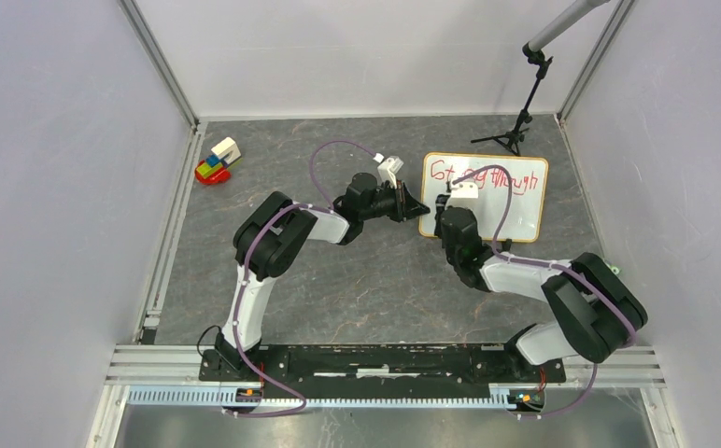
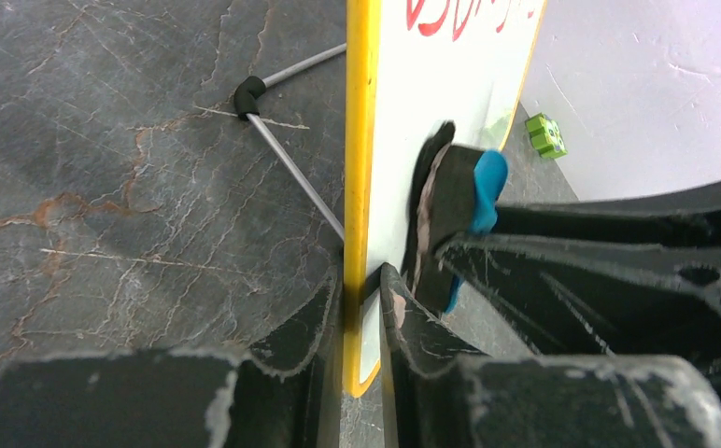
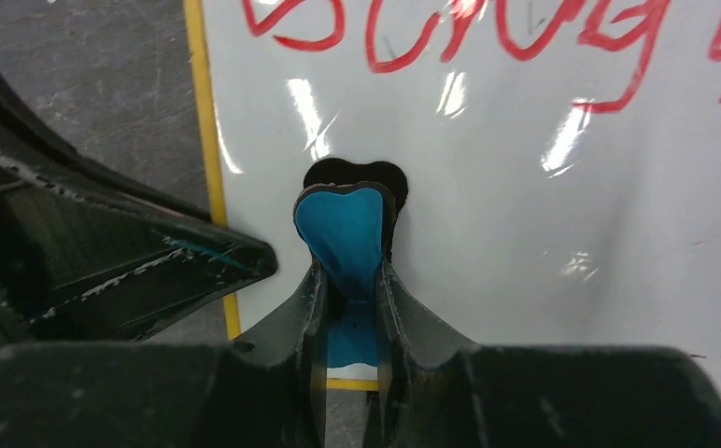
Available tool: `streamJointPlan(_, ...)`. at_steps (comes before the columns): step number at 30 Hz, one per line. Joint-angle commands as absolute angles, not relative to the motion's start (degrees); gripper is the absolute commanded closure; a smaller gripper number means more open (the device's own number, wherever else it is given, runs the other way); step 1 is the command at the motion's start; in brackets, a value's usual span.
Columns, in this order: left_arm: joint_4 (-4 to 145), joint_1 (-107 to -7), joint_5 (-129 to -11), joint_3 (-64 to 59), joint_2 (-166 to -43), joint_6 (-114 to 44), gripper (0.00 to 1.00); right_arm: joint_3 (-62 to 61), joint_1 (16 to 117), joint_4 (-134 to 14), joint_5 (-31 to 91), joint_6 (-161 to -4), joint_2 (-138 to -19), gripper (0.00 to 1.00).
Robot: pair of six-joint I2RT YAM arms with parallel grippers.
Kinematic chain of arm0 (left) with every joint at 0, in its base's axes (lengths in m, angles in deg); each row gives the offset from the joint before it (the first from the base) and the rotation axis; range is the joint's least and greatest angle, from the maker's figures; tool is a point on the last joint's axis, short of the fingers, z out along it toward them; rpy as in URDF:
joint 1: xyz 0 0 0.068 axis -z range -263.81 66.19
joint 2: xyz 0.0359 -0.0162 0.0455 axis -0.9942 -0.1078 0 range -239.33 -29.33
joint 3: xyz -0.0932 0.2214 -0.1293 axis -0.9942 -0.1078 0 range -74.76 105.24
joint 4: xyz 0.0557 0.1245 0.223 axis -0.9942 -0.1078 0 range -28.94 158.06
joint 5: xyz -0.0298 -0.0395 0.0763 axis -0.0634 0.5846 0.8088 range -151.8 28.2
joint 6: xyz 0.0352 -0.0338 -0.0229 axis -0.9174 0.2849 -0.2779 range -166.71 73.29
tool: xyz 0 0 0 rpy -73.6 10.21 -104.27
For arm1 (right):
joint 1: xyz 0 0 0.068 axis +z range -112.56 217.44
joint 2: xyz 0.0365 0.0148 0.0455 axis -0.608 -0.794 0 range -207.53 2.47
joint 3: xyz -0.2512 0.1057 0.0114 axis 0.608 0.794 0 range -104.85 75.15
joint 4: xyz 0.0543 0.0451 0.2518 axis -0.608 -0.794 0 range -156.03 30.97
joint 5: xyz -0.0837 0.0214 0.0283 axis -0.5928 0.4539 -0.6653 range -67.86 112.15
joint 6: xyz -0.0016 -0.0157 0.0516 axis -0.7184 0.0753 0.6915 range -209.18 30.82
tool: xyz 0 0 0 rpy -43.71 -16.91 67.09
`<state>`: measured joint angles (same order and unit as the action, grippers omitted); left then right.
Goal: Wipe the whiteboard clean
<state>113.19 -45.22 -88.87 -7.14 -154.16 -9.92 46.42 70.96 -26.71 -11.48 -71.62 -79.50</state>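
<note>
The eraser (image 1: 442, 200) is on a blank part of the whiteboard below the red handwriting. Next, my right gripper moves the eraser up onto the red letters (image 1: 443, 173) and rubs there.
The whiteboard (image 1: 516, 217) with a yellow-wood frame and red handwriting stands propped at a slant on the dark table, right of centre. My left gripper (image 1: 419, 207) is shut on the whiteboard's left edge; in the left wrist view its jaws pinch the frame (image 2: 360, 187) from both sides. My right gripper (image 1: 450, 207) is shut on the blue eraser (image 3: 345, 233), whose black felt presses on the white surface (image 3: 487, 205) below the red writing (image 3: 525, 37). The eraser also shows in the left wrist view (image 2: 483, 187).
A black tripod stand (image 1: 516, 135) stands just behind the board, one leg (image 2: 291, 177) passing under its edge. A toy of coloured blocks (image 1: 217, 161) lies at the far left. A green block (image 2: 545, 135) lies beyond the board. Grey walls surround the table.
</note>
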Motion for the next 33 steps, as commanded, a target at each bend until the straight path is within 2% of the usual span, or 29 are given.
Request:
streamJointPlan(1, 110.3, -45.0, -87.2, -5.7, -153.0, -13.4, 0.98, 44.9, 72.3, -26.1, -10.7, -70.0, -80.5, 1.0)
streamJointPlan(9, 109.0, -45.0, -87.4, -5.2, -152.8, -13.1, 0.98, 46.1, 71.9, -28.6, -17.0, -71.0, -76.6, 1.0)
streamJointPlan(11, 108.5, -45.0, -87.7, -4.7, -152.9, -12.9, 0.95, 47.2, 71.3, -29.0, -18.2, -71.3, -74.5, 1.0)
streamJointPlan(15, 110.5, -45.1, -89.2, -4.6, -152.7, -11.1, 0.7, 49.1, 67.7, -31.2, -19.6, -69.6, -70.7, 1.0)
streamJointPlan(17, 110.9, -45.2, -89.5, -4.9, -152.2, -10.8, 0.64, 50.3, 63.8, -32.5, -18.7, -67.0, -68.5, 1.0)
streamJointPlan(20, 111.8, -45.9, -90.2, -5.7, -150.7, -10.2, 0.44, 52.1, 59.9, -31.6, -19.7, -65.8, -65.1, 1.0)
streamJointPlan(22, 112.0, -46.6, -90.8, -6.7, -149.0, -10.0, 0.35, 52.6, 58.9, -28.9, -20.7, -67.4, -64.0, 1.0)
streamJointPlan(29, 110.4, -49.7, -90.6, -6.2, -144.3, -8.3, 0.13, 51.3, 54.8, -24.6, -18.4, -69.6, -64.8, 0.99)
streamJointPlan(33, 108.6, -50.0, -90.3, 3.1, -149.1, -7.5, 0.11, 50.4, 54.5, -23.3, -14.5, -69.8, -65.3, 0.99)
